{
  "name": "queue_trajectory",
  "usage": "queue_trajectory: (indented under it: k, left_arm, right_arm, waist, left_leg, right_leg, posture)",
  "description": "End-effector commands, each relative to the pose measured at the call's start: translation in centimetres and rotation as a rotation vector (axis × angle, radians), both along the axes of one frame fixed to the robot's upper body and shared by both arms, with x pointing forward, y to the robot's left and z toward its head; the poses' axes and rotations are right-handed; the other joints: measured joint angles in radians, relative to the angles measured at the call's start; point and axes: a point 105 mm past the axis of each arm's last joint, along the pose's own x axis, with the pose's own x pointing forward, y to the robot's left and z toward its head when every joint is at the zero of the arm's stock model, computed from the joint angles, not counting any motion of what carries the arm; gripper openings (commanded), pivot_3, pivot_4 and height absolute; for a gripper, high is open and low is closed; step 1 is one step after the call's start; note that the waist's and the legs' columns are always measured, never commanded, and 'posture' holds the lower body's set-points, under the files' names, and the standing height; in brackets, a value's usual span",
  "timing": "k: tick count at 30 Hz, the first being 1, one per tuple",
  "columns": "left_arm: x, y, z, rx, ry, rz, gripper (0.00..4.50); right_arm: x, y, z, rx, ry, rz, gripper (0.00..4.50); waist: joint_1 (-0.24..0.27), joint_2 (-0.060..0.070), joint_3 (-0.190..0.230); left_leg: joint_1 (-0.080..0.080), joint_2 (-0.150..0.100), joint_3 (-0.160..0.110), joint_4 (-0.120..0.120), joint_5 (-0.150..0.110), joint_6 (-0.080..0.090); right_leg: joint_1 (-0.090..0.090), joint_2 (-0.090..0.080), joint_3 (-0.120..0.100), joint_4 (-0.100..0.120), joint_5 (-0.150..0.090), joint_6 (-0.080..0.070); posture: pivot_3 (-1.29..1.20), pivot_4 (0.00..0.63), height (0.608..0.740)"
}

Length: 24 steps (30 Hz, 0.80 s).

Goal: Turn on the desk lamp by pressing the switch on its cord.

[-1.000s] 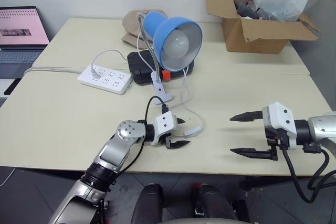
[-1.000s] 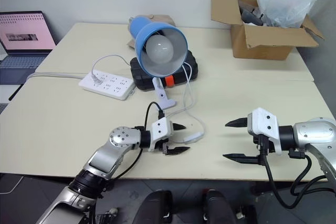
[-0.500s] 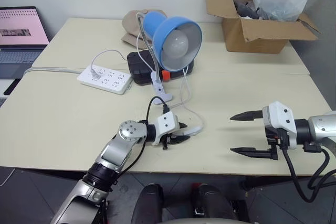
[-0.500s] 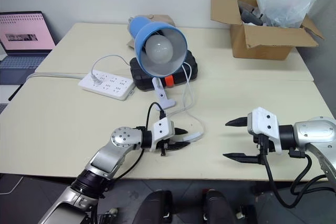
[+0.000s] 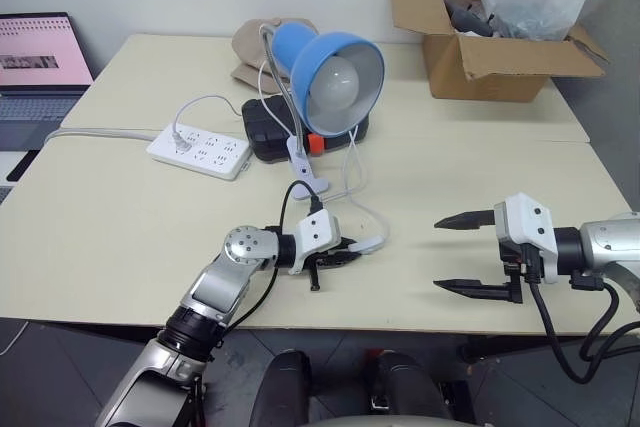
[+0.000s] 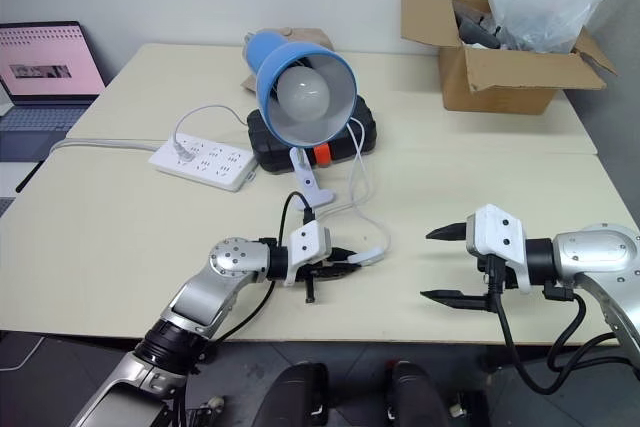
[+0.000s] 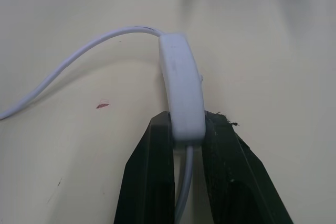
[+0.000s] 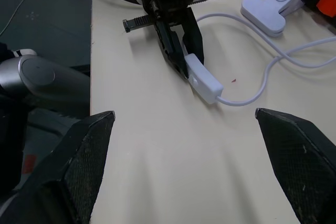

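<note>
The desk lamp's bulb point(image 5: 333, 84) should come on and stay on when the robot squeezes the switch on the lamp's cord, because a white plug point(image 5: 181, 141) is in the power strip.
The desk lamp point(image 5: 335, 67) stands at the table's middle back, its blue shade and white bulb facing me, and the bulb shows no glow. Its thin white cord point(image 7: 79, 61) loops forward to the switch point(image 7: 181, 90), a slim white oblong lying on the table. My left gripper point(image 5: 340, 255) is shut on the near end of the switch, one black finger on each side, with the cord running out between them. To the right, my right gripper point(image 5: 437, 253) hovers over the table's front, open wide and holding nothing, well apart from the switch point(image 8: 202, 77).
A white power strip point(image 5: 200, 150) lies at the left back, with a black case point(image 5: 270, 127) behind the lamp's clip. A cardboard box point(image 5: 500, 47) with a plastic bag stands at the far right. A laptop point(image 5: 40, 67) sits off to the left.
My left gripper has closed from wide open onto the switch, which sits pinched between its fingers. The right arm has moved slightly left, toward the switch.
</note>
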Motion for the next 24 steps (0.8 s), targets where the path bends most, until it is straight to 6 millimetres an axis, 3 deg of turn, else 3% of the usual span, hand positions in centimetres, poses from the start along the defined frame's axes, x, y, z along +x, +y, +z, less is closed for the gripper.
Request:
queue_trajectory:
  k: [1,10,20,24]
  left_arm:
    - [0.4,0.2,2.6,-0.024,-0.075,-0.037,0.39]
    - [0.4,2.0,4.2,0.057,-0.106,-0.118,0.39]
    - [-0.3,2.2,4.4,0.053,-0.095,-0.16,0.39]
    - [-0.6,2.2,4.3,0.053,-0.093,-0.169,0.39]
  right_arm:
    - [0.5,0.5,0.9,0.02,-0.047,-0.004,4.5]
    - [2.1,3.3,1.6,0.107,-0.031,-0.047,4.5]
    - [3.5,9.0,-0.8,0.074,0.043,0.054,4.5]
    - [3.9,10.0,-1.3,0.061,0.064,0.08,4.5]
  waist:
    - [0.0,0.0,0.0]
    - [-0.009,0.0,0.0]
    - [-0.011,0.0,0.0]
    - [-0.011,0.0,0.0]
  left_leg:
    - [0.0,0.0,0.0,0.0,0.0,0.0]
    - [0.0,0.001,0.0,0.0,0.0,0.0]
    - [-0.001,0.001,0.0,0.0,0.0,0.0]
    - [-0.001,0.0,0.0,0.0,0.0,0.0]
  right_leg:
    - [0.0,0.0,0.0,0.0,0.0,0.0]
    - [0.0,0.001,0.0,0.0,0.0,0.0]
    - [-0.001,0.001,0.0,0.0,0.0,0.0]
    - [-0.001,0.001,0.0,0.001,0.0,0.0]
  posture:
    - [0.0,0.15,0.74]
    - [0.0,0.15,0.74]
    - [0.0,0.15,0.74]
    - [0.0,0.15,0.74]
